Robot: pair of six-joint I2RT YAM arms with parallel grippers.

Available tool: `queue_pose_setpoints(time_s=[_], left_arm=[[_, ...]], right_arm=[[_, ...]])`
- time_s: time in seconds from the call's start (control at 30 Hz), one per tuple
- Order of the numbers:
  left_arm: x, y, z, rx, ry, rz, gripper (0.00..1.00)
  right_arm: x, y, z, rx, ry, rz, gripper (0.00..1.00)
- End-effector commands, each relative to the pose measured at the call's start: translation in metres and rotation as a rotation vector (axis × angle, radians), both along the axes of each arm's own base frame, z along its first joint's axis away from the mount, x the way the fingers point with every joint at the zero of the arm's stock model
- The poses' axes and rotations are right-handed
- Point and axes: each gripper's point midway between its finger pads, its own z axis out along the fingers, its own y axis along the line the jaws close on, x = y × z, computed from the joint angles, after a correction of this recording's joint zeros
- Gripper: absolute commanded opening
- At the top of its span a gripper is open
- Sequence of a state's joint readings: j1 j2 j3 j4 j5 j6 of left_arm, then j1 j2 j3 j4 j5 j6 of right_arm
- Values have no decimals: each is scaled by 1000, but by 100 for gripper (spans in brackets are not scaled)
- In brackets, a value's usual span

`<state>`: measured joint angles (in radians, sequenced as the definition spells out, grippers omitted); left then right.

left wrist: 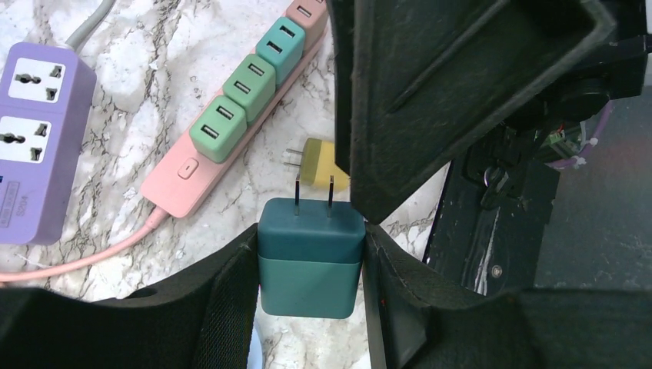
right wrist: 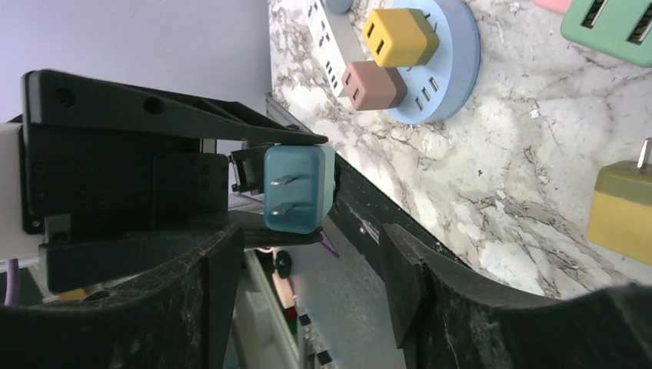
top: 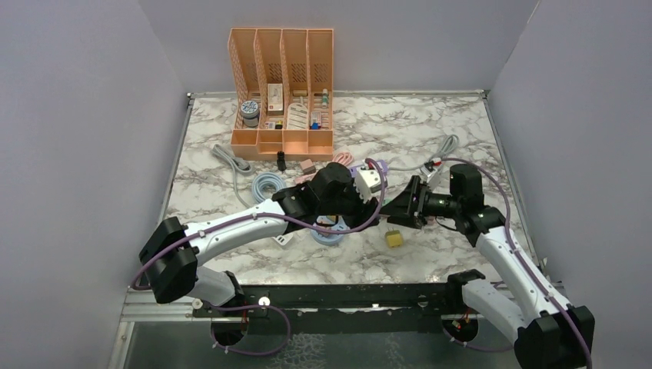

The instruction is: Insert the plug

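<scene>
The plug's prongs (left wrist: 314, 195) lie side by side across my left gripper's fingers. I should have my right gripper take the plug and hand it back turned.
A two-tone teal plug (left wrist: 311, 265) sits clamped between the pads of my left gripper (left wrist: 311, 240), its two prongs pointing away from the wrist. The right wrist view shows the same plug (right wrist: 298, 188) prong-end on, held in the air. My right gripper (right wrist: 307, 246) faces it with jaws apart and nothing between them; one of its fingers (left wrist: 446, 92) reaches beside the prongs. From above, the left gripper (top: 378, 198) and right gripper (top: 401, 206) meet tip to tip over the table's middle. A pink power strip (left wrist: 231, 146) carrying green and teal adapters lies behind.
A purple socket block (left wrist: 38, 138) lies left of the pink strip. An olive-yellow plug (top: 394, 239) rests on the marble below the grippers. A round blue hub (right wrist: 450, 69) holds yellow and brown plugs. An orange organiser (top: 282, 92) and coiled cables stand at the back.
</scene>
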<state>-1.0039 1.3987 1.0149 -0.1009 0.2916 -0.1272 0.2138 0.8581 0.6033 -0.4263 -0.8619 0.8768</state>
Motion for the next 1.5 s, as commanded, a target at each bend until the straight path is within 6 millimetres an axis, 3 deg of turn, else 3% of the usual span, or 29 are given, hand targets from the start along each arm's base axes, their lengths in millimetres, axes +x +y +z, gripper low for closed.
queue_pose_setpoints(time_s=[0.0,0.33,0.43,0.53,0.67,0.73,0.77,0.83,0.87,0.97,1.07,1.2,1.33,1.47], left_arm=[[-3,-14,14,-48,-33,-60,37],[-8,-20,2,3,-25,-105,40],[-8,-22,5,-1,-30,-114,42],[-6,-24,6,0,-32,-106,47],[-1,-24,10,-5,-40,-82,58],[2,-24,13,-14,-46,-53,69],[4,-23,17,-24,-50,-34,74],[7,-21,23,-43,-51,2,94],[10,-19,26,-49,-50,28,99],[15,-12,34,-59,-44,94,99],[19,-3,43,-91,-42,171,99],[36,23,34,-42,-61,334,99],[41,43,15,16,-24,442,96],[29,34,-9,39,79,415,87]], right_arm=[[-3,6,3,50,-4,73,64],[0,10,-28,21,26,155,57],[2,10,-35,10,31,150,42],[1,11,-34,32,34,153,21],[3,14,-18,82,-10,129,6],[6,14,-9,100,-46,105,4],[8,14,-4,107,-70,90,3],[14,13,6,114,-108,54,3],[17,13,11,116,-121,37,3],[26,11,25,113,-172,-6,3],[34,9,25,77,-201,-28,5],[36,0,-5,-53,-183,-26,17],[33,-17,-40,-208,-174,-43,39],[26,-33,-60,-317,-163,-84,52]])
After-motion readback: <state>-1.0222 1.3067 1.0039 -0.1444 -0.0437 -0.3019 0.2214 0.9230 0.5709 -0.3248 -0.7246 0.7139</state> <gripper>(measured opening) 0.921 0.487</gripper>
